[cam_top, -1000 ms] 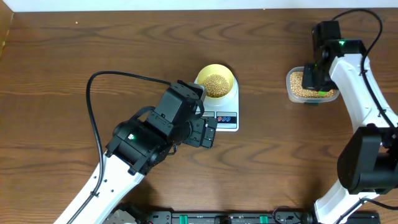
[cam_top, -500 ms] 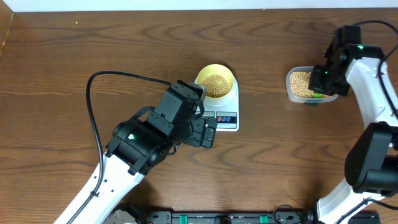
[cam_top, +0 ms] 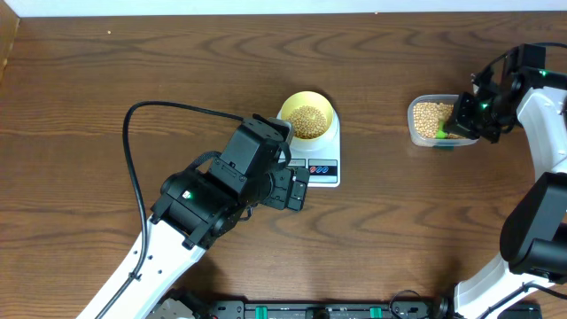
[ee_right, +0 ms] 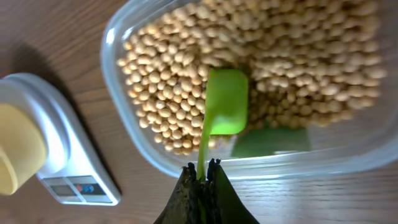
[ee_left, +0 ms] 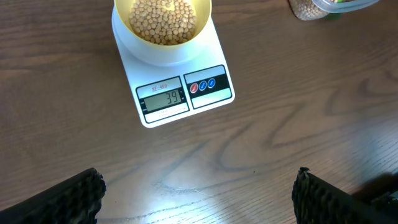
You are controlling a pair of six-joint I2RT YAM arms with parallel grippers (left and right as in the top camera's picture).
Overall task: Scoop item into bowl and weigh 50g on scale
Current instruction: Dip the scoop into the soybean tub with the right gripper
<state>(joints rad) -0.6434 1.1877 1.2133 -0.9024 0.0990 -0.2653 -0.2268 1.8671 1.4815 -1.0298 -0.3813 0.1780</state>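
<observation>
The green scoop's head (ee_right: 226,101) points steeply down into the tub's beans, so the robot's right gripper should turn the scoop level before taking it to the bowl (cam_top: 307,115).
The pale yellow bowl (cam_top: 287,108) stands on the white scale (cam_top: 322,170), with a heap of tan beans (cam_top: 308,120) in it. In the left wrist view the scale (ee_left: 186,93) shows 39 under the bowl (ee_left: 120,22). My left gripper (cam_top: 298,189) hovers just in front of the scale, open and empty (ee_left: 199,199). At the right, my right gripper (cam_top: 464,120) is shut on the handle of a green scoop (ee_right: 225,102). The scoop's head lies among the beans (ee_right: 298,37) in the clear tub (ee_right: 124,28).
The clear tub (cam_top: 413,120) sits right of the scale, with bare wood between them. The left arm's black cable (cam_top: 133,151) loops over the table's left half. The right wrist view catches the scale (ee_right: 65,165) and bowl (ee_right: 15,149) at lower left.
The right arm has swung out to the right, still holding the scoop in the beans. The left arm, bowl and scale have not moved.
</observation>
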